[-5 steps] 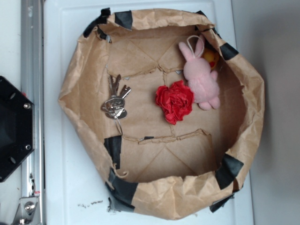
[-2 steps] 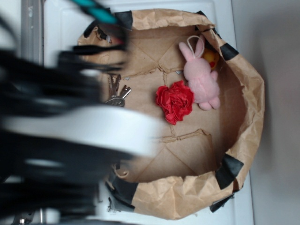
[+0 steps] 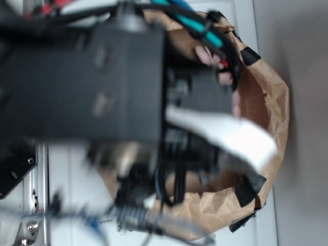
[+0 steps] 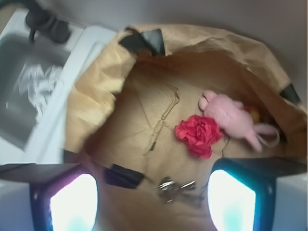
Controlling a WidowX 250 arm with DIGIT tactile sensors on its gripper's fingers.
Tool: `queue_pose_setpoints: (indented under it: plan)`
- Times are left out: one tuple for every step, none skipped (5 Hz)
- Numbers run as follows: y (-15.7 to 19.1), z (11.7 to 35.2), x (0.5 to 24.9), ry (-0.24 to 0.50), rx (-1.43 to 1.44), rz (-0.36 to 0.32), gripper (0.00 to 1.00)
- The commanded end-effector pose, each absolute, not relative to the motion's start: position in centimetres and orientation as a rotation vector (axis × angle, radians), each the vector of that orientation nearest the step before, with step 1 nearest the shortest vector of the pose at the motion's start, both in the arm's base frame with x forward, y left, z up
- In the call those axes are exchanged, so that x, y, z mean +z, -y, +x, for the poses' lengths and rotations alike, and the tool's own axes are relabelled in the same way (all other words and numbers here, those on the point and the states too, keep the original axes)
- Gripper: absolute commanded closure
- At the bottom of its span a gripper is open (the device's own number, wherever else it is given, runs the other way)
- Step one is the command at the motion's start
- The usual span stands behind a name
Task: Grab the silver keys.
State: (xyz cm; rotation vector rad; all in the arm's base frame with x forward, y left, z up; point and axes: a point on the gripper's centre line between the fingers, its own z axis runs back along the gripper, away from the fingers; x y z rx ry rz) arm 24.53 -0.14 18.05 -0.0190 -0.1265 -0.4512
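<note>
The silver keys [image 4: 174,189] are clear of the red flower [image 4: 198,136] and between my open fingers, so my gripper should keep going down until it can close around them.
The silver keys [image 4: 173,187] lie on the brown paper floor of the bin, seen in the wrist view between my two fingers and a little towards the right one. My gripper [image 4: 151,202] is open, its lit fingertips [image 4: 72,202] wide apart, held above the keys. In the exterior view my blurred black arm [image 3: 102,82] covers most of the bin and hides the keys and the gripper's jaws.
The brown paper bin [image 3: 266,97] has raised crumpled walls with black tape patches. A red flower [image 4: 199,134] and a pink plush bunny [image 4: 231,118] lie beyond the keys. A black tape strip [image 4: 122,175] sits left of the keys. A white surface [image 3: 66,184] surrounds the bin.
My arm has swung from outside the left edge over the bin and now hides the keys, flower and most of the bunny in the exterior view.
</note>
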Motion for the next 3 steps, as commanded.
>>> queue_pose_setpoints:
  plan:
    - [-3.0, 23.5, 15.5, 0.158, -0.885, -0.087, 0.00]
    - [-3.1, 22.8, 14.3, 0.114, -0.878, -0.053, 0.00]
    - [-2.9, 23.3, 12.3, 0.064, -0.836, -0.046, 0.00]
